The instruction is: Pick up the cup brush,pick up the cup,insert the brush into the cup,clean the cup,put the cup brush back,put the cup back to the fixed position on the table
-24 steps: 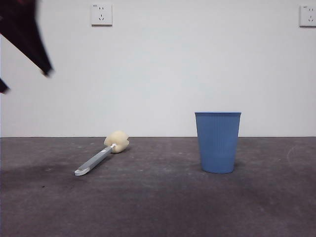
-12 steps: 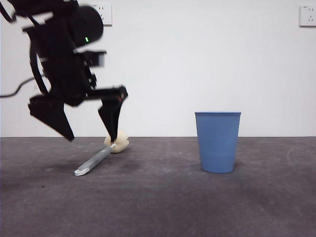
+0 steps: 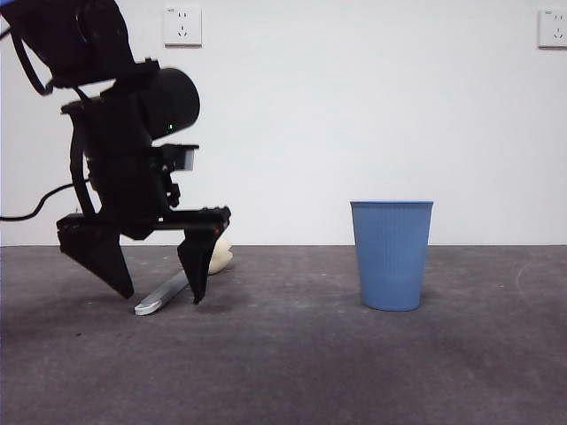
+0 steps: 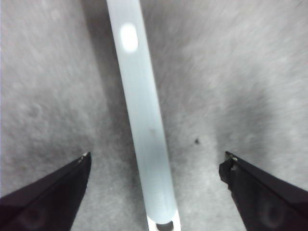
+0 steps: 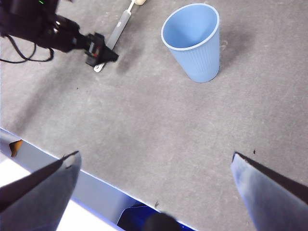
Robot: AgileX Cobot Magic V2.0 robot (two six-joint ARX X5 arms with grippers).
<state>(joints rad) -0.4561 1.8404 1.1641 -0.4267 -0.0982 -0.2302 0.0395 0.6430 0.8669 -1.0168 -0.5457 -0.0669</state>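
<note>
My left gripper is open with the cup brush's handle lying at an angle between its fingers, so the cup brush will turn into line when I close my left gripper on it.
The cup brush lies flat on the table at the left. Its cream sponge head points away and is partly hidden behind a black jaw. My left gripper is open and low over the table, one jaw on each side of the grey-blue handle without touching it. The blue ribbed cup stands upright to the right, well apart from the brush. My right gripper hangs high above the table, open and holding nothing, with the cup and the brush handle far below it.
Two wall sockets sit on the white wall behind. The near edge of the table shows in the right wrist view. A black cable trails from the left arm.
The left arm has come down from the top left corner to the brush. Its open jaws now straddle the handle close to the table. Cup and brush have not moved.
</note>
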